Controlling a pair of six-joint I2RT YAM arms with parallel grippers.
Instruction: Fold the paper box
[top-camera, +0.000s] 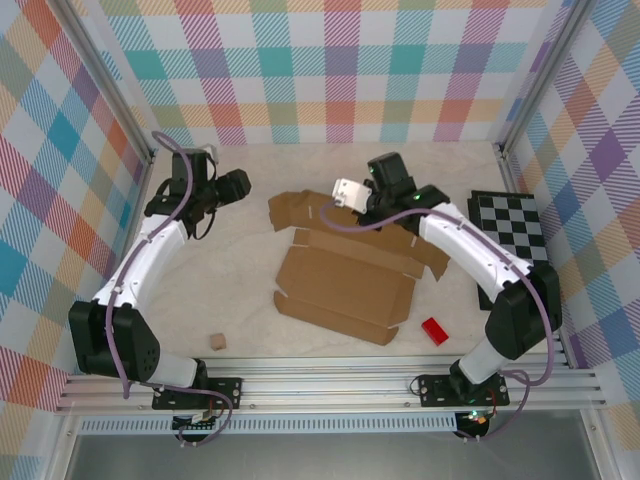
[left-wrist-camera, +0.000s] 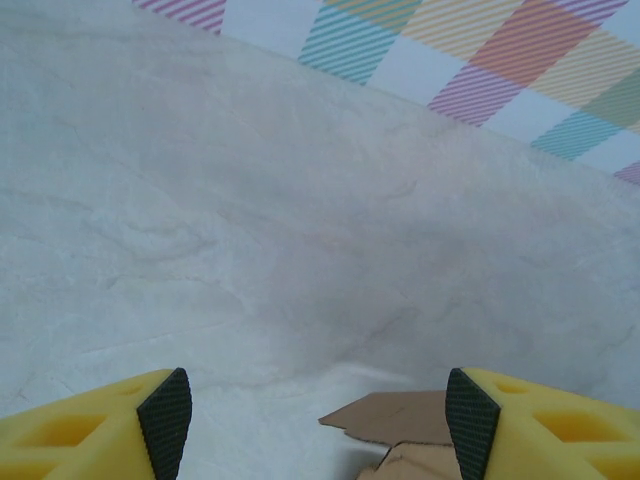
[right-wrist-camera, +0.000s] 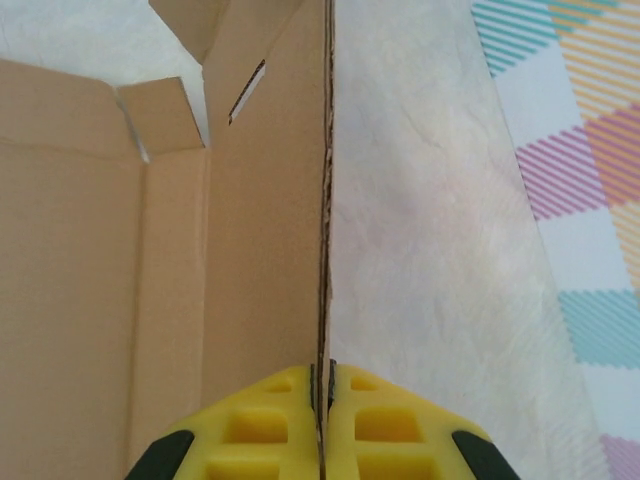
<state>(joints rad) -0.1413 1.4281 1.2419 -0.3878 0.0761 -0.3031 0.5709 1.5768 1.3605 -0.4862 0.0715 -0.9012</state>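
Note:
The end flap (top-camera: 287, 209) by my left gripper juts past the box's upright panel (top-camera: 322, 212), so next my right gripper steadies the panel while my left gripper folds it in.
The paper box (top-camera: 345, 285) lies mostly flat and unfolded in the middle of the table, a brown corrugated sheet with flaps and tabs. My right gripper (right-wrist-camera: 322, 385) is shut on the edge of one of its panels (right-wrist-camera: 265, 230), which stands upright from the sheet; in the top view this gripper (top-camera: 373, 212) is over the box's far edge. My left gripper (top-camera: 248, 184) hovers just left of the box's far-left flap (top-camera: 295, 208). It is open (left-wrist-camera: 318, 425), with a cardboard corner (left-wrist-camera: 395, 412) low between the fingers, apart from the pads (left-wrist-camera: 470, 420).
A small tan cube (top-camera: 216, 341) sits near the front left. A small red block (top-camera: 434, 331) lies right of the box's front corner. A black-and-white checkered board (top-camera: 512, 225) lies at the right. Plaid walls enclose the table.

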